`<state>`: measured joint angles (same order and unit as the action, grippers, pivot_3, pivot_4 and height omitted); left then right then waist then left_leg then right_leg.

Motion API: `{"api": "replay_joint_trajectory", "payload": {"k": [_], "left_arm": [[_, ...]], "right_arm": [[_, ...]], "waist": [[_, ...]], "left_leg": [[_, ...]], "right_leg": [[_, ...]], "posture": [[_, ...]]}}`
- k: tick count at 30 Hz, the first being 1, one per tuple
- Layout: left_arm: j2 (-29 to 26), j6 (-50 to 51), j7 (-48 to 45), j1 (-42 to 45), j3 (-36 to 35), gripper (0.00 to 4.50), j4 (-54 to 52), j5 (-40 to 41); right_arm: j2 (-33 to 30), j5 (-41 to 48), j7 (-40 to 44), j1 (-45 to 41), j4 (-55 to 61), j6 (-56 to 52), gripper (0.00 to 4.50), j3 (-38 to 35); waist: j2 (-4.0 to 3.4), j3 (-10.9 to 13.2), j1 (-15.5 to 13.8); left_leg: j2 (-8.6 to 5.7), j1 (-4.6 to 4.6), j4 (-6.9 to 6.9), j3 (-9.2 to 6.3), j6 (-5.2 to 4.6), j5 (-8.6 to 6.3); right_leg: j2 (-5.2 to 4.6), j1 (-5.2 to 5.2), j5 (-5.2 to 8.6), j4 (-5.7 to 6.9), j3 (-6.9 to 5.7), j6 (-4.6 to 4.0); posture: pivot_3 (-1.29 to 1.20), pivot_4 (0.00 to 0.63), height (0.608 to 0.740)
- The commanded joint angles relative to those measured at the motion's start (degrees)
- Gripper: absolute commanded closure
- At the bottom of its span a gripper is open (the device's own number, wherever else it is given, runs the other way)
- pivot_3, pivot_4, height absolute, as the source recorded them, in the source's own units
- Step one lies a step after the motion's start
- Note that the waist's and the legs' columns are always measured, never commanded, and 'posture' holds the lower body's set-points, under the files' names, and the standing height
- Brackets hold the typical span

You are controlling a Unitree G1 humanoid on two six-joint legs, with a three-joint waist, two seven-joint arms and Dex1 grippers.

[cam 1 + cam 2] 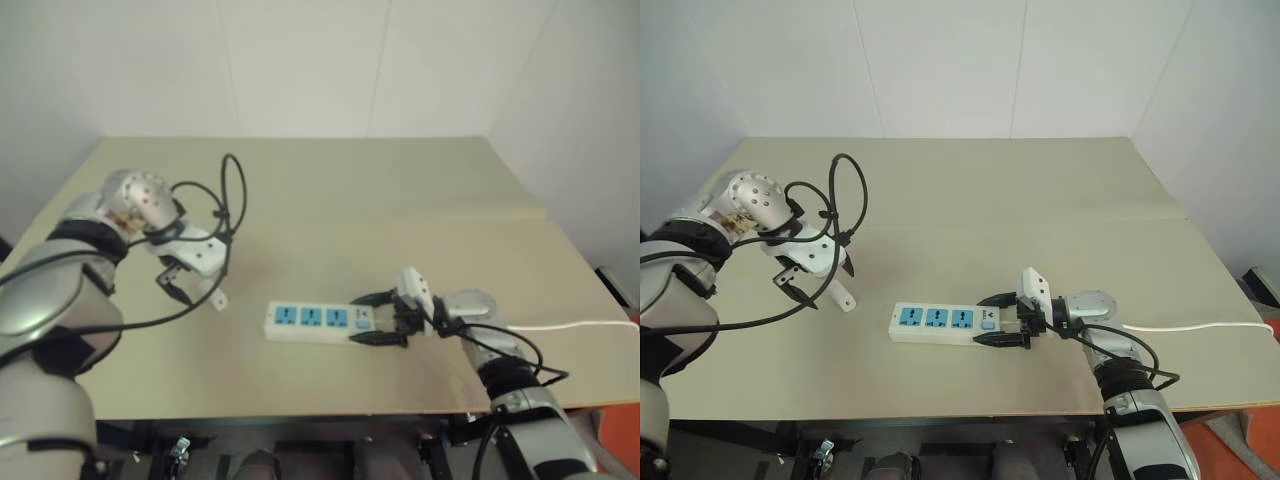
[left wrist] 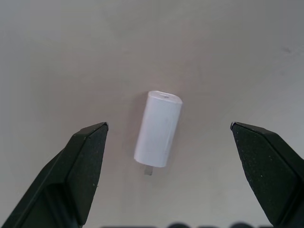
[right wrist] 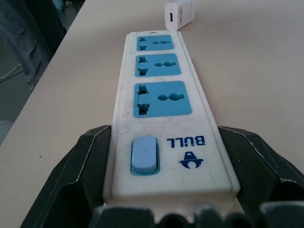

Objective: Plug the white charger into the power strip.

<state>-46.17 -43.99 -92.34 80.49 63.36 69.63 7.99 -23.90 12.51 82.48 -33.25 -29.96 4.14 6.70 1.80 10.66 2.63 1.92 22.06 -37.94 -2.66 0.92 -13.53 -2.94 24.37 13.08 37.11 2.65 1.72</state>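
A metal prong sticks out of the charger's short end. The white charger (image 2: 158, 129) should stay standing upright when I push it into the socket.
The white charger (image 2: 158, 129) lies flat on the tan table, a little left of the power strip (image 1: 310, 322). My left gripper (image 2: 169, 125) hangs just above the charger, pointing down and open, one finger on each side, touching nothing. The power strip is a long white bar with three blue sockets and a blue switch (image 3: 144, 155). My right gripper (image 1: 352, 319) reaches in level from the right and is shut on the strip's switch end, a black finger (image 3: 80, 166) pressed against each long side. The charger (image 3: 179, 14) sits past the strip's far end.
The strip's thin white cord (image 1: 580, 325) runs off to the table's right edge. The table (image 1: 400, 200) stretches bare toward the white wall behind. Its front edge lies close below the strip. A black cable (image 1: 232, 195) loops over my left wrist.
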Motion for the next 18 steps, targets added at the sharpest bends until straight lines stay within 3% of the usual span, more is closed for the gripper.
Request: {"api": "replay_joint_trajectory", "payload": {"k": [1, 18], "left_arm": [[0.2, -1.3, -0.2, -0.4, -2.1, 0.0, 0.7, -0.5], [5.8, -10.0, -0.2, -4.7, -13.1, 0.0, 5.1, -11.6]], "right_arm": [[-0.4, -0.5, -0.2, 1.2, 1.5, -1.4, 1.11, 1.5], [-2.0, 0.5, -2.7, 4.1, 6.8, -3.9, 1.11, 1.0]], "waist": [[0.0, 0.0, 0.0], [0.0, 0.0, -0.2]], "left_leg": [[0.0, -0.01, 0.0, 0.0, 0.0, 0.0], [-0.01, -0.01, -0.02, -0.01, 0.0, 0.0]], "right_leg": [[0.0, 0.0, 0.0, 0.0, 0.0, 0.0], [-0.01, -0.02, -0.01, 0.01, -0.02, -0.01]], "posture": [[0.0, 0.15, 0.74], [0.0, 0.15, 0.74]]}}
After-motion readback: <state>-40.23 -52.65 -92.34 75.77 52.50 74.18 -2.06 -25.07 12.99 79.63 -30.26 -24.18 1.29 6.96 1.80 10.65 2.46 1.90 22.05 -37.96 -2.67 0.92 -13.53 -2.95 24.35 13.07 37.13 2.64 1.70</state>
